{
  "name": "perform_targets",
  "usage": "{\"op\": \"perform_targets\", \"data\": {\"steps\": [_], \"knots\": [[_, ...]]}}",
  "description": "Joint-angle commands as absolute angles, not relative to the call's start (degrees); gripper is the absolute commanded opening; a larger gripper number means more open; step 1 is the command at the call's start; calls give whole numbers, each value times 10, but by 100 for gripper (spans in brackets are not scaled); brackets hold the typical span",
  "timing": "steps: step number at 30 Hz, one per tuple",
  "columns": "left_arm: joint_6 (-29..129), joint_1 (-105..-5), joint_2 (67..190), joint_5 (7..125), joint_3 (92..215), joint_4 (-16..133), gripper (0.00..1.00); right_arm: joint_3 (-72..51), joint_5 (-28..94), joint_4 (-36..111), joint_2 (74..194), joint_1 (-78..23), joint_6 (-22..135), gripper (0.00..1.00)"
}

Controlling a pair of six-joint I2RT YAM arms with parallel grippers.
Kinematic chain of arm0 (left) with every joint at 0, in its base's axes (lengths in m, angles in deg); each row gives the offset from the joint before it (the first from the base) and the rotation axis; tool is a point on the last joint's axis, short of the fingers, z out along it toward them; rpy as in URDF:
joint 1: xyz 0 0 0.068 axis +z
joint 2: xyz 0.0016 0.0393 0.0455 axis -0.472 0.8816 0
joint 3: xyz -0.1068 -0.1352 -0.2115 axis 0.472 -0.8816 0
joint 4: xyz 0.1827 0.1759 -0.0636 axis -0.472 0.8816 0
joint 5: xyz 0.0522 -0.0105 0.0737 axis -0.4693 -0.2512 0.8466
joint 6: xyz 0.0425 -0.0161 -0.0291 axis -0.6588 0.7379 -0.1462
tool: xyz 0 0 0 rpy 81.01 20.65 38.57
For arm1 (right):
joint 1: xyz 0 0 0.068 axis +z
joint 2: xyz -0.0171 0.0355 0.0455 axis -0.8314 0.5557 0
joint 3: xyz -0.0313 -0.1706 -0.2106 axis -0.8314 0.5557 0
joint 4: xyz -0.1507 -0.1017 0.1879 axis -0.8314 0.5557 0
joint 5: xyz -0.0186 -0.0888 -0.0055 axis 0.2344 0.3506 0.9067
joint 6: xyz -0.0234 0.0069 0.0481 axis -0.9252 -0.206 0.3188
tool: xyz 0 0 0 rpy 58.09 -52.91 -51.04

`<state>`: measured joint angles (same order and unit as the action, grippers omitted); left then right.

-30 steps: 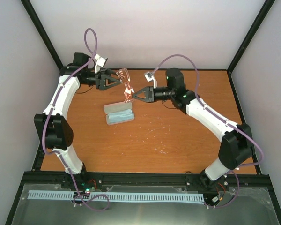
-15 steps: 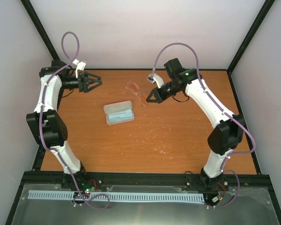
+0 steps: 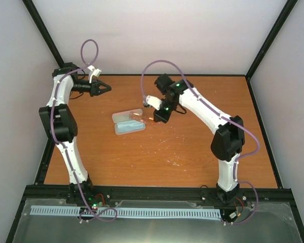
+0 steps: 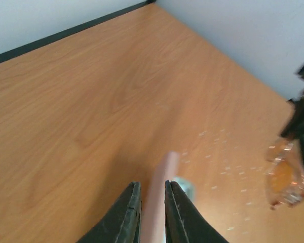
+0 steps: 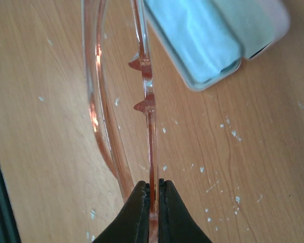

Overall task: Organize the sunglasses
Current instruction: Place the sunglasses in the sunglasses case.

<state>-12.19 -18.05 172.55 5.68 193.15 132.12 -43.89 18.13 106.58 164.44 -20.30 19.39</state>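
The sunglasses are at a slant across the open pink case's end point(image 3: 142, 118), so next my right gripper lines them up with the pale blue inside point(image 3: 130, 126) before it lowers them.
The sunglasses point(image 5: 149, 101), thin and translucent orange-pink, are pinched at the frame by my right gripper point(image 5: 153, 185), which is shut on them. In the top view they point(image 3: 142, 116) hang faintly at the right end of the open pink case point(image 3: 128, 123), just off my right gripper point(image 3: 157, 117). The case's pale blue inside point(image 5: 202, 45) lies just beyond the glasses. My left gripper point(image 3: 104, 89) is far back on the left, away from both. Its jaws stand a narrow gap apart with nothing between them point(image 4: 152, 190). Its view shows the blurred case point(image 4: 162, 172) and the sunglasses point(image 4: 282, 177) at far right.
The wooden table point(image 3: 192, 147) carries white specks in its middle. A black frame rail point(image 3: 157, 192) runs along the near edge, and grey walls close in the back and both sides.
My right gripper has carried the sunglasses left and down to the case's right end. The left arm has drawn back to the far left and its jaws have closed to a narrow gap.
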Motion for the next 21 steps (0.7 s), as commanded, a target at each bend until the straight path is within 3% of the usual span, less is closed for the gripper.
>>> {"op": "perform_targets", "data": {"steps": [1, 5, 10, 13, 21], "knots": [[-161, -183, 1790, 163, 2041, 1316, 16, -422, 292, 1044, 1667, -178, 138, 3], [-174, -184, 1810, 185, 2054, 1322, 16, -466, 343, 1017, 1707, -164, 118, 3], [-163, -184, 1785, 181, 2011, 1304, 17, -432, 463, 890, 1709, -130, 89, 3], [-161, -184, 1762, 181, 1971, 1287, 17, -419, 470, 860, 1712, -121, 82, 3], [-145, -184, 1713, 166, 1893, 1256, 17, -271, 485, 781, 1637, -97, 70, 3]]}}
